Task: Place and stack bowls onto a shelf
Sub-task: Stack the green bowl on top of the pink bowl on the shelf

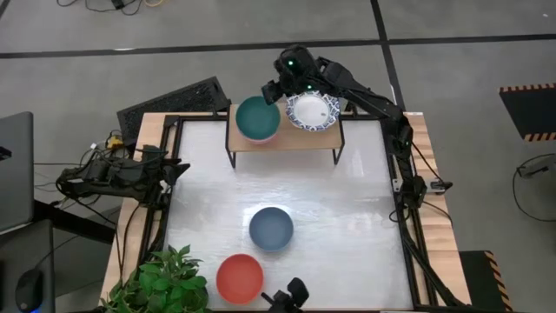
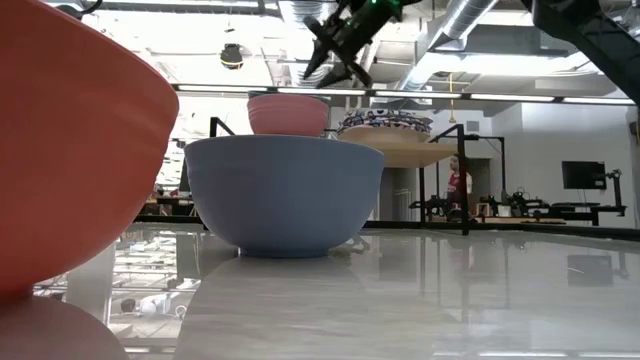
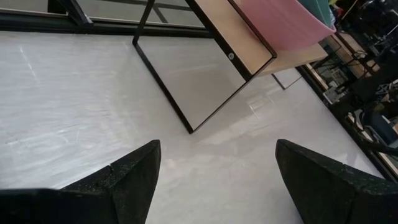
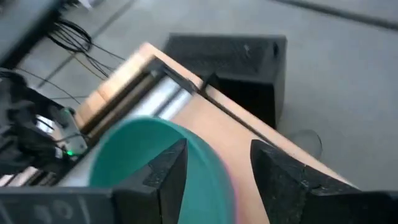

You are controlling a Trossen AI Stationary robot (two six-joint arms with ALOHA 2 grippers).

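The green bowl [image 1: 258,119] sits at a tilt in the pink bowl, with its far rim [image 1: 256,97] up high. It will settle flatter when I push it down.
The shelf [image 1: 287,139] stands at the table's far edge. On its left half a dark green bowl [image 1: 258,118] sits nested in a pink bowl [image 2: 288,113]. On its right half lies a stack of white bowls with blue-patterned rims [image 1: 313,111]. A blue bowl [image 1: 271,228] and a red bowl [image 1: 239,278] rest on the table, toward its near side. My right gripper [image 2: 335,50] hangs open above the shelf, over the green bowl's [image 4: 137,149] right rim and clear of it. My left gripper [image 3: 217,180] waits open at the table's left edge [image 1: 178,169].
A leafy plant [image 1: 161,283] fills the near-left corner beside the red bowl. A black box stands beyond the far-left corner. A camera mount [image 1: 291,296] sits at the near edge. White table surface [image 1: 347,217] lies bare between the shelf and the blue bowl.
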